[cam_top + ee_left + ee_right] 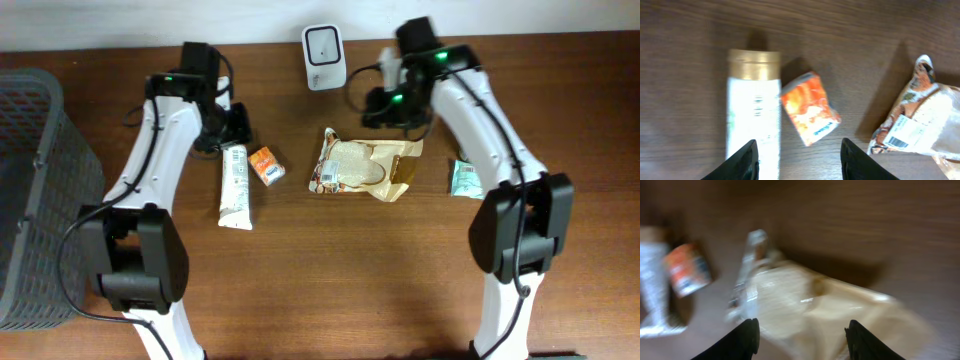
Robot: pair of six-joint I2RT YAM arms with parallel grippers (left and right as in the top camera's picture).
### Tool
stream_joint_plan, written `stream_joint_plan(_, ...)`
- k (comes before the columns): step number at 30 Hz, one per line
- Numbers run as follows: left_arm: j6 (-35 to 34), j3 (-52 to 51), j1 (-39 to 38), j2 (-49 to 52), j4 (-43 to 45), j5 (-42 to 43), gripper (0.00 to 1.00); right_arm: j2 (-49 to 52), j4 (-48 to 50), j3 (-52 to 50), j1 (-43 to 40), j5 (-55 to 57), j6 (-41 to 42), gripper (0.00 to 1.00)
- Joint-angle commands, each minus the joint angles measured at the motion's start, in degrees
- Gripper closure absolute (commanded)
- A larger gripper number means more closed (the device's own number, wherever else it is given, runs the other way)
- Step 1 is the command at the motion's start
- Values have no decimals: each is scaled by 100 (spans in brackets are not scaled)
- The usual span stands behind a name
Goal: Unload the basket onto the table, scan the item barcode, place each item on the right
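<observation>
The bag is lying flat and its barcode label end [328,172] is loose. My left gripper should push that end down while my right gripper takes the bag's corner [330,135].
A clear bag of beige food [365,167] lies flat mid-table, with a white barcode label [902,134] near its left end. The white scanner [323,43] stands at the table's back edge. My right gripper [395,110] hovers just behind the bag; in the blurred right wrist view it [802,340] is open, and the bag [830,315] lies below it, ungripped. My left gripper [232,128] is open over the top of a white tube [752,125], beside a small orange box [810,107]. In the left wrist view it [799,162] holds nothing.
A grey mesh basket [30,190] stands at the left edge. A small green packet [465,180] lies right of the bag, by the right arm. The white tube [235,185] and orange box [266,165] lie left of the bag.
</observation>
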Motion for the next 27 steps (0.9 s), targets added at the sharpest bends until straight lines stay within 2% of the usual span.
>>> stream_joint_plan(1, 9, -48, -264, 74, 234, 17, 49, 544, 81, -22, -186, 389, -125, 46)
stream_joint_plan(8, 7, -48, -317, 74, 315, 20, 47, 1174, -140, -22, -144, 745, -278, 40)
stream_joint_plan(12, 7, -48, -317, 74, 352, 17, 46, 1174, -1631, -22, -44, 81, -686, 40)
stream_joint_plan(15, 7, -48, -317, 74, 352, 20, 46, 1174, -2299, -22, 361, 55, -817, 39)
stream_joint_plan(19, 7, -48, -319, 74, 352, 72, 45, 1154, -2063, 0, 953, -667, -940, 37)
stream_joint_plan(22, -52, -48, -374, 79, 365, 212, 46, 1027, -1958, 310, 651, -1311, -1095, 38)
stream_joint_plan(24, -81, -48, -507, 125, 457, 306, 49, 949, -1867, 575, 378, -1309, -1108, 38)
stream_joint_plan(25, -81, -48, -616, 173, 560, 470, 53, 942, -1757, 708, 144, -1311, -1108, 38)
stream_joint_plan(26, -81, -48, -754, 243, 699, 717, 63, 944, -1650, 708, -9, -1311, -1108, 38)
stream_joint_plan(27, -81, -48, -876, 321, 857, 966, 77, 973, -1552, 680, -155, -1333, -1108, 38)
